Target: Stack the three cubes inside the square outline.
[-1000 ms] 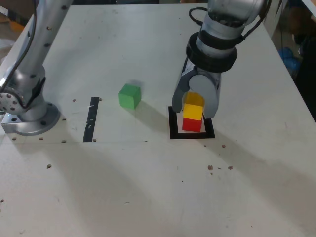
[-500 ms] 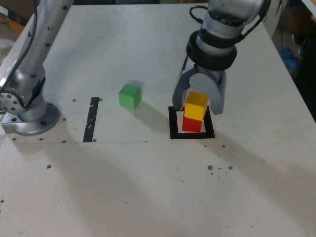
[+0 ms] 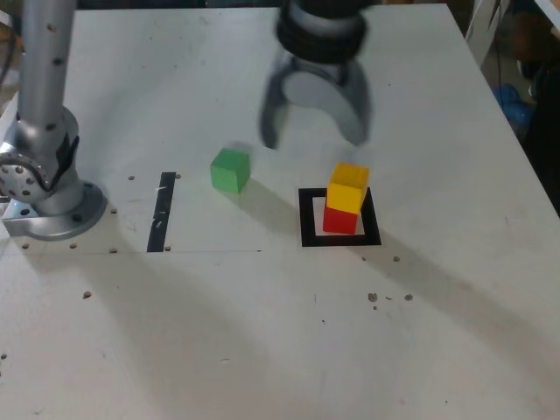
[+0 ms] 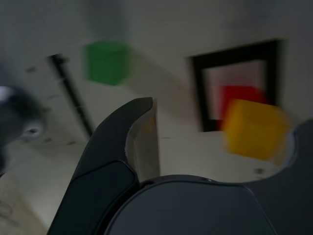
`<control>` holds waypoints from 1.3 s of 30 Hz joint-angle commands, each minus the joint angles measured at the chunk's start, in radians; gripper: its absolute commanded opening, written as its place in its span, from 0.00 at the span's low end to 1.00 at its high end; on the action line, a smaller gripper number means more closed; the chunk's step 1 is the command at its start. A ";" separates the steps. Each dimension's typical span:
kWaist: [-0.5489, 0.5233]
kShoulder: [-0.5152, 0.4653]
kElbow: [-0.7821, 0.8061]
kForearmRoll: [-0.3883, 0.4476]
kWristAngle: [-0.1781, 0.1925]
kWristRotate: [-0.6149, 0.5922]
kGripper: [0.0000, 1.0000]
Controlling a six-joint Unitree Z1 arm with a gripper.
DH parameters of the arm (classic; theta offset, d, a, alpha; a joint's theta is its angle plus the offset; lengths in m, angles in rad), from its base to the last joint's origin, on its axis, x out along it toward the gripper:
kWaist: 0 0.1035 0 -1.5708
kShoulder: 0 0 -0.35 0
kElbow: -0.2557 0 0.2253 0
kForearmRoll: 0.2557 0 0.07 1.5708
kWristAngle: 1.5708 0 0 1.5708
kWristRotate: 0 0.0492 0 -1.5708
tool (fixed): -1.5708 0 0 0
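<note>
The yellow cube [image 3: 347,186] sits crooked but mostly over the red cube [image 3: 341,212]. I expect it to stay put when I lower the green cube onto it.
The yellow cube [image 3: 348,187] rests on the red cube [image 3: 341,219], a little askew, inside the black square outline [image 3: 307,219]. The green cube [image 3: 230,170] lies alone on the table to the exterior view's left of the outline. My gripper [image 3: 312,133] hangs open and empty above the table, behind the outline and between the stack and the green cube. In the blurred wrist view the green cube [image 4: 107,62], the yellow cube [image 4: 255,129], the red cube [image 4: 240,94] and the outline [image 4: 197,90] show beyond one dark finger [image 4: 139,142].
A short black tape strip [image 3: 162,211] lies on the white table [image 3: 262,332] left of the green cube in the exterior view. The arm's grey base [image 3: 44,197] stands at that view's left edge. Small dark specks dot the tabletop.
The gripper opened, let go of the yellow cube on the red one, then rose and swung away toward the exterior view's left. The cubes stayed put.
</note>
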 commanded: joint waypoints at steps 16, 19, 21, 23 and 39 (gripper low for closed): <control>0.063 -0.169 0.485 -0.231 0.108 0.299 0.99; 0.063 -0.154 0.551 -0.317 0.081 0.302 0.99; 0.063 -0.146 0.568 -0.351 0.070 0.304 0.99; 0.064 -0.138 0.577 -0.370 0.068 0.304 0.99; 0.087 -0.054 0.570 -0.424 0.116 0.332 0.81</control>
